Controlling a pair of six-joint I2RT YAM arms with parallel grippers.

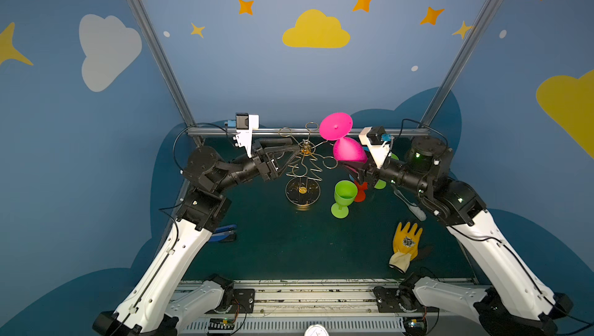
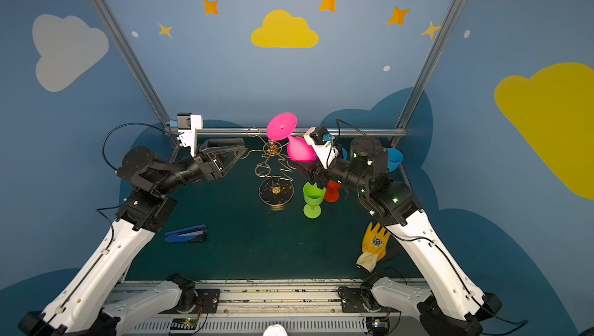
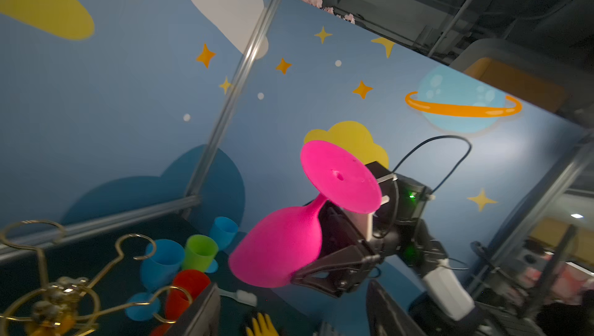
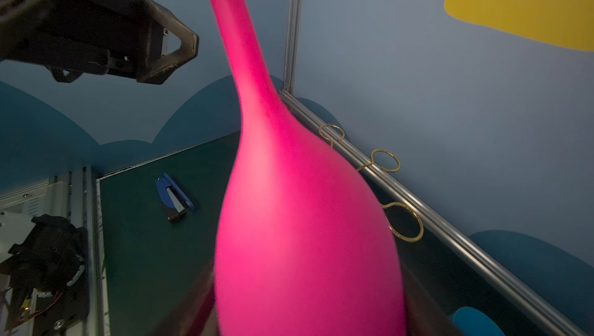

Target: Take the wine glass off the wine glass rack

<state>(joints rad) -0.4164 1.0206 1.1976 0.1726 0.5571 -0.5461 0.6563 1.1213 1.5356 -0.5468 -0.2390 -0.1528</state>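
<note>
Next, I take the glass's foot (image 1: 336,125) with my left gripper while my right gripper grips the glass again by its rim, because my right gripper holds the pink wine glass foot up by its bowl (image 1: 347,150).
The pink wine glass (image 1: 348,151) (image 2: 300,151) hangs upside down, foot up, just right of the wine glass rack (image 1: 303,170) (image 2: 276,189). In the left wrist view the glass (image 3: 279,254) is apart from the rack's gold loops (image 3: 61,289). My right gripper (image 1: 350,165) (image 2: 305,167) is shut on the bowl. That bowl fills the right wrist view (image 4: 308,222), with rack loops (image 4: 385,160) behind it. My left gripper (image 1: 291,154) (image 2: 239,154) is open and empty beside the rack's top on the left; its fingers (image 3: 199,312) frame the wrist view's lower edge.
A green wine glass (image 1: 344,196) and a red one (image 1: 360,191) stand right of the rack's base. A blue cup (image 2: 393,159) is at the back right. A yellow glove (image 1: 406,244) and a white toothbrush (image 1: 414,209) lie front right, a blue stapler (image 2: 186,233) front left.
</note>
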